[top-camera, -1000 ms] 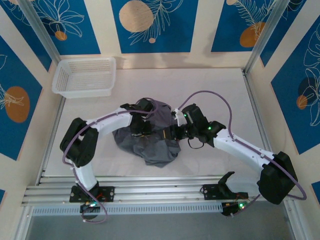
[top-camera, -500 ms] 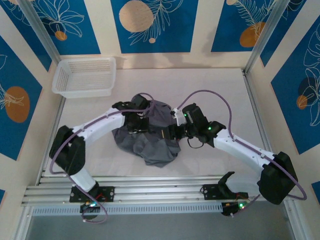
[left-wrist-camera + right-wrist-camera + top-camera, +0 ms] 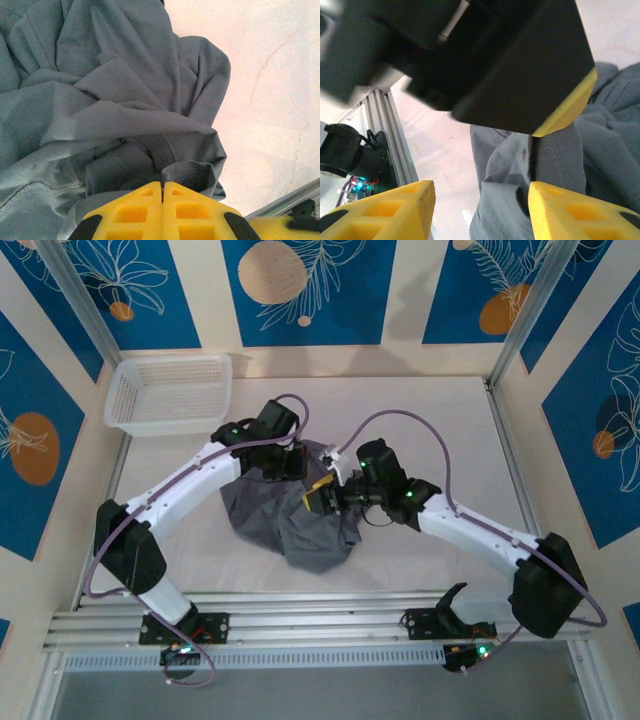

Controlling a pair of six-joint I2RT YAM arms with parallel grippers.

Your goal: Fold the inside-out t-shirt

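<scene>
The robot's left gripper hangs over the seamed edge of the t-shirt [image 3: 556, 157], so next the left gripper moves back before the right gripper closes on that edge [image 3: 547, 172].
The inside-out t-shirt [image 3: 270, 525] lies crumpled in a dark grey heap at the middle of the table. My left gripper [image 3: 292, 462] is at the heap's far edge, shut on a raised fold. In the left wrist view its yellow fingers [image 3: 162, 186] meet with a fold of the t-shirt [image 3: 115, 100] pinched between them. My right gripper [image 3: 318, 498] hovers at the heap's right side, close to the left one. It stands open [image 3: 479, 202], and a seamed edge of the t-shirt [image 3: 600, 150] lies beside its right finger. Nothing is clamped in my right gripper.
A white mesh basket [image 3: 168, 392] stands at the back left corner. Aluminium rails [image 3: 300, 625] run along the near edge. The left arm's black housing [image 3: 510, 60] hangs just above the right gripper. Bare table [image 3: 430, 420] lies right of the shirt.
The left gripper has shut on the fabric and moved toward the back, stretching the arm out. The right gripper has opened wider and shifted slightly left.
</scene>
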